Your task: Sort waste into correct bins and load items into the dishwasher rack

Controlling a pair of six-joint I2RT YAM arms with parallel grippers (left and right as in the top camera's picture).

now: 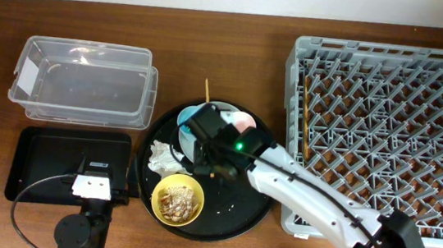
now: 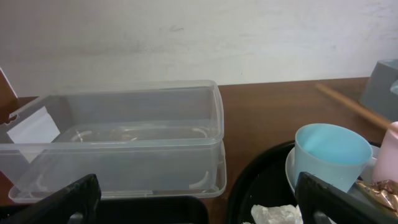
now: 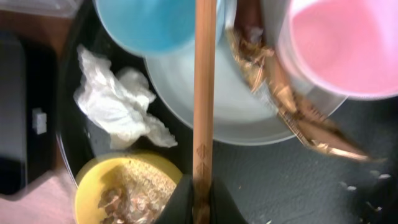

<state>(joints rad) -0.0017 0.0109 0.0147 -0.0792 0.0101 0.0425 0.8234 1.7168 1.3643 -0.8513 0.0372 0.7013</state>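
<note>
The gold-brown stick (image 1: 207, 90) is parallel to the gold utensil in the rack (image 1: 306, 120), so the robot's right gripper goes on carrying the stick there until the two lie side by side.
My right gripper (image 3: 202, 200) (image 1: 214, 164) is shut on a thin gold-brown utensil (image 3: 204, 93), a stick that runs up between the light-blue cup (image 3: 155, 25) and the pink cup (image 3: 339, 50). Both cups stand on the grey plate (image 3: 236, 121), beside a gold-brown foil wrapper (image 3: 292, 106). Crumpled white tissue (image 3: 118, 102) lies left of the plate. The yellow bowl (image 3: 87, 186) holds beige food scraps (image 3: 134, 186). My left gripper (image 2: 202, 208) (image 1: 100, 176) is open over the flat black tray (image 1: 44, 159), facing the clear tub (image 2: 118, 140). The dishwasher rack (image 1: 385, 133) is on the right.
Plate, cups, bowl and tissue all sit on a large round black tray (image 1: 237, 212) between the bins and the rack. Another gold utensil (image 1: 306, 125) lies along the rack's left side. My right arm (image 1: 313, 196) reaches in from the lower right.
</note>
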